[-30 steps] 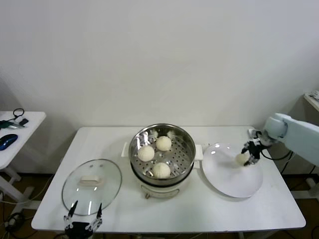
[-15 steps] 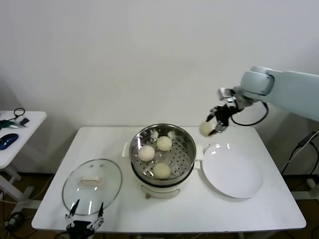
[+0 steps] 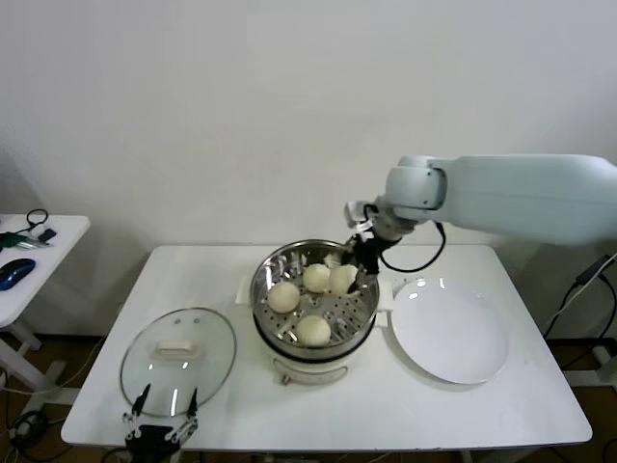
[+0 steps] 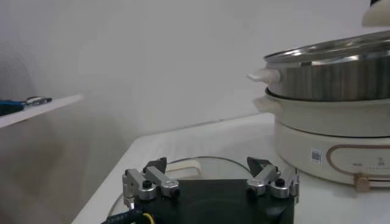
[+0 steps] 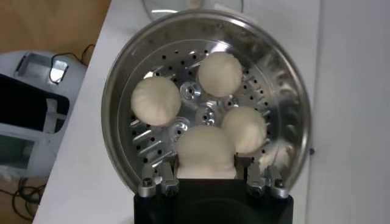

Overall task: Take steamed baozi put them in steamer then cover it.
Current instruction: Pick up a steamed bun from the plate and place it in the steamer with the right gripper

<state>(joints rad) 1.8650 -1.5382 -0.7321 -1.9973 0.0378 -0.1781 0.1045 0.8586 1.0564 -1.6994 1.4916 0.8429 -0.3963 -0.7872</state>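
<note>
My right gripper holds the fourth baozi (image 3: 343, 280) just above the steamer's rim, over the steamer's open perforated bottom (image 3: 344, 309), so I'll keep lowering it there until it rests, then release.
The steel steamer (image 3: 289, 250) stands on its white pot base mid-table. Three cream-white baozi lie in it (image 3: 283, 296) (image 3: 316, 277) (image 3: 312, 330). My right gripper (image 3: 355, 275) is over the basket's right side, shut on the fourth baozi (image 3: 341, 280). In the right wrist view that bun (image 5: 206, 149) sits between my fingers above the perforated floor (image 5: 201, 112), close to another bun (image 5: 244, 129). The glass cover (image 3: 177, 360) lies flat at the front left. My left gripper (image 3: 167, 403) is open just before it, at the table's front edge.
An empty white plate (image 3: 449, 333) lies right of the steamer. A side table (image 3: 24, 253) with small items stands at far left. The left wrist view shows the cover (image 4: 226, 164) ahead and the pot base (image 4: 329, 137) beyond.
My right gripper lifted the fourth baozi off the plate, carried it up and leftwards, and now holds it low over the steamer basket. The left arm stayed put.
</note>
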